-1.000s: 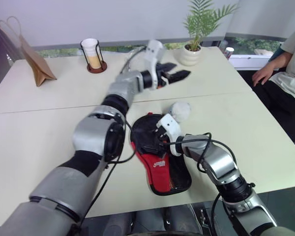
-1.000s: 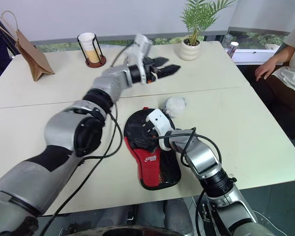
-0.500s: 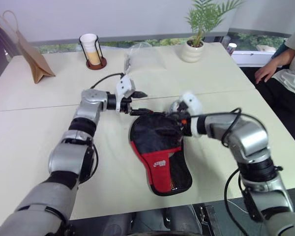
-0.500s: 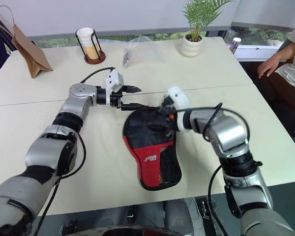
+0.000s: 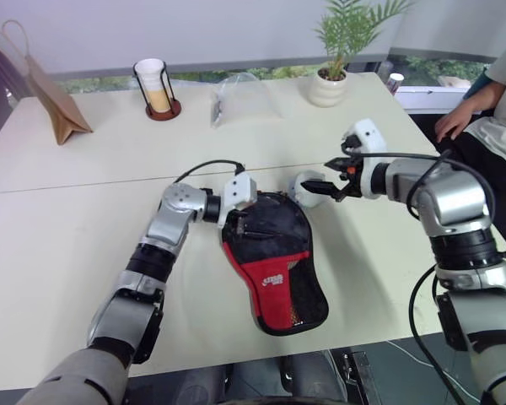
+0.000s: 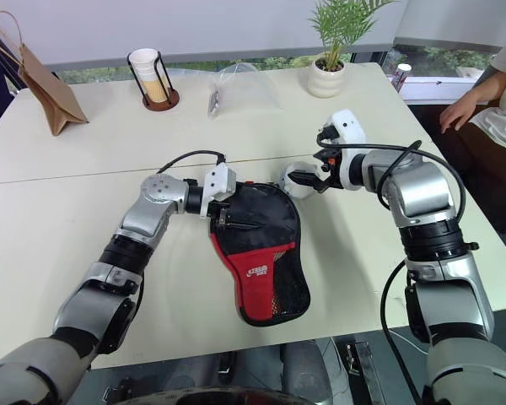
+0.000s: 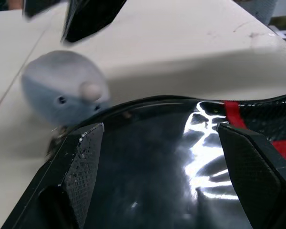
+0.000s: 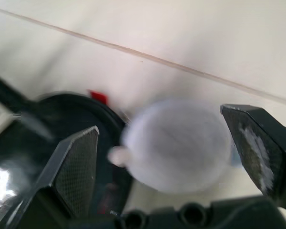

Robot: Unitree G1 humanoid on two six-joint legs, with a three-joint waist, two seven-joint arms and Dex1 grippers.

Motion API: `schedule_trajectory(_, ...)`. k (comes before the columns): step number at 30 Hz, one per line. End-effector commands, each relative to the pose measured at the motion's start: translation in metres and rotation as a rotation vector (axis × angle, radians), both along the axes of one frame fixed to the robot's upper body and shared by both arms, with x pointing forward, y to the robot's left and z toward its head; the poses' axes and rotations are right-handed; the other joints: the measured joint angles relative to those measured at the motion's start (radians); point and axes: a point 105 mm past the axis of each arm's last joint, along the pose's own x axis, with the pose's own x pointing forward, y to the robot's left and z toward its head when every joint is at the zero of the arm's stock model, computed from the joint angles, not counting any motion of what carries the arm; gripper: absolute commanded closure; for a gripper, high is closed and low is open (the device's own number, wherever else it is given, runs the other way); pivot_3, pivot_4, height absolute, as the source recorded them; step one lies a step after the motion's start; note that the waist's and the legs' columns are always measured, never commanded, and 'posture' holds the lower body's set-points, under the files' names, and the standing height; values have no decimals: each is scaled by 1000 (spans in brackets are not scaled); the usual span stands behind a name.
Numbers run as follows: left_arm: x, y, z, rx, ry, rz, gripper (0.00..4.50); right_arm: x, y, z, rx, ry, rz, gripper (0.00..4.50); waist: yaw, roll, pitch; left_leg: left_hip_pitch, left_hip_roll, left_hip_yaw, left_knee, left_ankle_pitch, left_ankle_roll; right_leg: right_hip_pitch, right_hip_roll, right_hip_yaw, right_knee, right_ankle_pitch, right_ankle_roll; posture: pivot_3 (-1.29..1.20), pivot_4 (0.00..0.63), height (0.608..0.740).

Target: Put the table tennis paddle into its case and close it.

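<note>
With the plush toy's zipper (image 7: 58,137) at the case's round end, my right gripper should pull the plush toy (image 5: 300,193) toward the narrow end while my left gripper pins the case.
The case (image 5: 274,266), a black pouch with a red panel and a mesh patch, lies flat mid-table. I cannot make out the table tennis paddle apart from it. My left gripper (image 5: 243,224) is open at the case's round upper left edge; its fingers (image 7: 83,167) straddle the glossy black cloth (image 7: 157,176). Over to the right, my right gripper (image 5: 327,175) hangs open just above a round grey plush toy (image 5: 304,187), off the case's top right edge. The toy (image 8: 178,143) sits between the right fingers (image 8: 74,167), untouched.
At the table's far side stand a brown paper bag (image 5: 55,97), a cup in a wire holder (image 5: 156,84), a clear plastic bag (image 5: 240,94) and a potted plant (image 5: 337,59). A person (image 5: 489,110) sits at the right edge.
My left gripper came down and back to the case's upper left edge. My right gripper lifted off the case and swung right, over the plush toy. Both stayed open.
</note>
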Motion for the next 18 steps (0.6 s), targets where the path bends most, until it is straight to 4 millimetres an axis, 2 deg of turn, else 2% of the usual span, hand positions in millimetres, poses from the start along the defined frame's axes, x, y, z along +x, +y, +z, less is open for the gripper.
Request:
schedule_trajectory(1,-4,-4,1,21,-66,-5,598,10,2,7,8,-41,7,0,-1,0,0,0,0,0,0,0,0,0,0,0,0,0,0,0,150,740)
schedule_trajectory(9,-8,3,-16,81,-59,43,598,27,7,-2,20,-2,-32,0,1,1,0,0,0,0,0,0,0,0,0,0,0,0,-1,0,150,740)
schedule_trajectory(18,-4,3,-33,124,-31,86,598,31,2,-30,-65,106,-81,0,2,2,0,1,0,0,0,0,0,0,0,0,0,0,-1,0,150,740)
